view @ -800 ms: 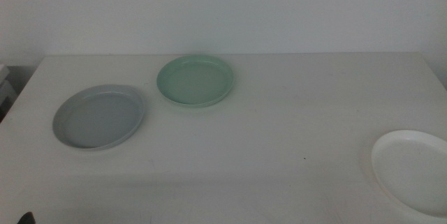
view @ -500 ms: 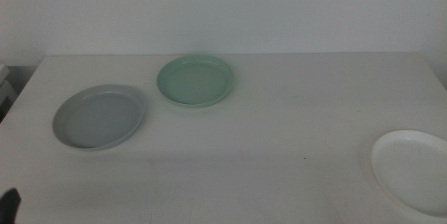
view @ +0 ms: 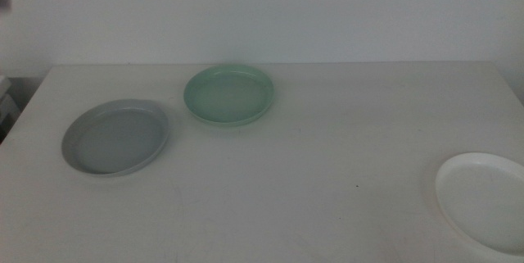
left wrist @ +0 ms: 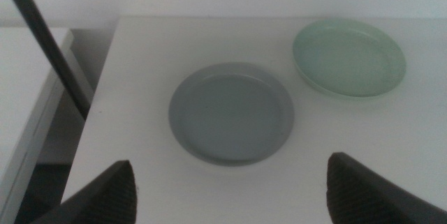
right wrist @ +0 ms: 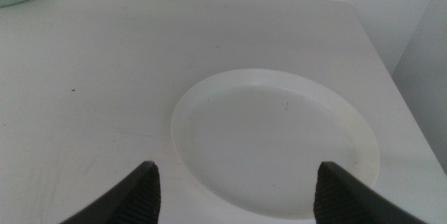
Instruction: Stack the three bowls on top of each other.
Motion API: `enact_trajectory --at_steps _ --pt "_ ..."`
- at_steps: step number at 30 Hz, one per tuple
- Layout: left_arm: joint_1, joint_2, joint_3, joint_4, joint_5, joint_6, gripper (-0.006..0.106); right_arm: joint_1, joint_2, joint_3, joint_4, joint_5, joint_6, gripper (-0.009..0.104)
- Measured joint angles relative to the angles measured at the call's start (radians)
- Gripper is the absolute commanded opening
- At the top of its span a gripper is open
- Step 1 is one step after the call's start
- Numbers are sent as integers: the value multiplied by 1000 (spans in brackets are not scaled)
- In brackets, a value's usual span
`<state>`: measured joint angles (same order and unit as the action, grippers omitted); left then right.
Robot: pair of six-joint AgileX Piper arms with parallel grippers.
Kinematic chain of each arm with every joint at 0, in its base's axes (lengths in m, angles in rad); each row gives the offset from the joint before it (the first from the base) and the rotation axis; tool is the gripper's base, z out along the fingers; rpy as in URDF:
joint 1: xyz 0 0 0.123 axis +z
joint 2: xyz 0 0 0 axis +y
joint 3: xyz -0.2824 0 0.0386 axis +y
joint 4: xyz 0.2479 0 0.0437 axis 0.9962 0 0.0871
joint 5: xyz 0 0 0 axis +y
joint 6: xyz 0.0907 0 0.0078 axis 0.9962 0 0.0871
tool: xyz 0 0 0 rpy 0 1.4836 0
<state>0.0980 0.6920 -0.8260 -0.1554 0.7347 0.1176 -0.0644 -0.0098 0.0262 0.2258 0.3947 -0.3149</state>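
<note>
The mint green bowl (view: 229, 96) should cover the grey bowl completely when I lower it into the grey bowl, because their round rims (view: 115, 172) are the same size.
Three shallow bowls lie apart on the white table (view: 327, 132). The grey bowl (view: 116, 138) is at the left, the mint green bowl (view: 228, 94) sits behind it toward the middle, and the white bowl (view: 485, 201) is at the right front edge. Only a bit of my left gripper shows at the upper left edge of the middle view. In the left wrist view my left gripper (left wrist: 230, 161) hangs open above the near rim of the grey bowl (left wrist: 230, 112), with the mint green bowl (left wrist: 349, 56) beyond it. My right gripper (right wrist: 237, 165) is part open, its jaws well above the table at the near side of the white bowl (right wrist: 272, 140). Nothing is held.
The table's left edge drops off beside the grey bowl, where a dark slanted rod (left wrist: 49, 49) and a lower white surface (left wrist: 28, 91) stand. The right edge (right wrist: 391, 63) runs close to the white bowl. A pale wall rises behind the table.
My left gripper at the bottom left corner of the middle view rose and is now at the upper left edge of that view. The three bowls have not moved.
</note>
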Motion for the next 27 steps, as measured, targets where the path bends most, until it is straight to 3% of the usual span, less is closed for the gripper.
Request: enact_trajectory --at_steps 7,19,27 --pt "0 271 -289 -12 202 0 105 0 0 0 0 0 0 56" --pt "6 564 -339 -26 143 -19 105 0 0 0 0 0 0 56" --pt "135 871 -554 -46 231 108 105 0 0 0 0 0 0 56"
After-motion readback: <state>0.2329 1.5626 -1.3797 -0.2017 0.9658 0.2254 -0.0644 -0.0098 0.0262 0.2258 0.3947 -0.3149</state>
